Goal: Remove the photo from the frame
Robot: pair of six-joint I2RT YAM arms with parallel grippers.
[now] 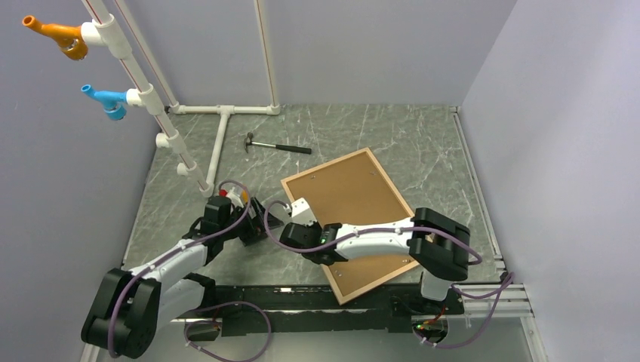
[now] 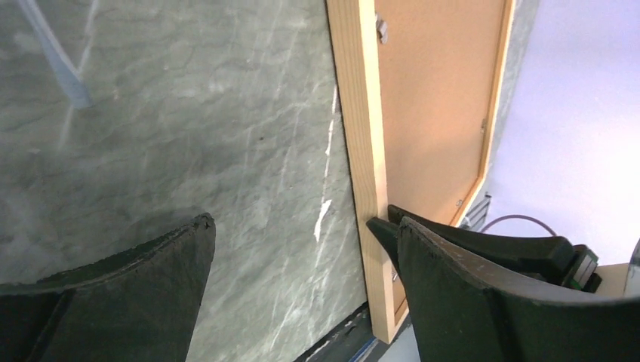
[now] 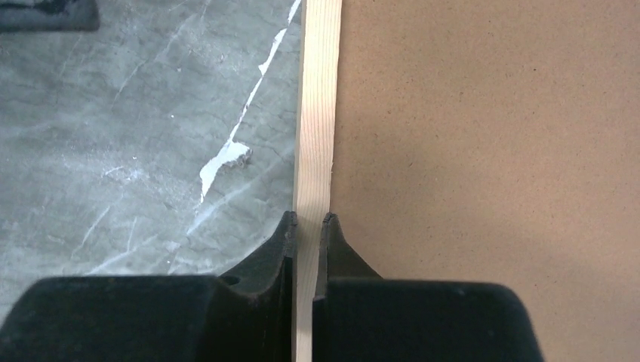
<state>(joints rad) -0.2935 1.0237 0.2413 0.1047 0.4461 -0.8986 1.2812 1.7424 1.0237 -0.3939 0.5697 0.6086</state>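
Note:
The robot's right gripper is pinching the flat frame's border (image 3: 315, 192) from above at a slant. The robot's left gripper should hold that border while the right gripper comes at it from its outer side (image 2: 363, 188).
The light wood frame (image 1: 324, 165) lies face down at the table's middle, turned at an angle. Inside it shows the photo's brown back (image 1: 347, 192). My right gripper (image 1: 296, 216) is shut on the frame's left border; in the right wrist view the fingers (image 3: 309, 219) pinch the pale wood strip (image 3: 318, 113), with the brown back (image 3: 490, 151) to its right. My left gripper (image 1: 261, 219) stands open just left of that same border, its fingers (image 2: 302, 226) wide over bare marble and the right one beside the frame (image 2: 362, 113). The photo's printed side is hidden.
A hammer (image 1: 276, 145) lies behind the frame. A white pipe structure (image 1: 219, 143) stands at the back left with an orange hook (image 1: 60, 35) and a blue hook (image 1: 106, 100). A small metal tab (image 2: 381, 30) sits on the frame's inner edge. Walls close in three sides.

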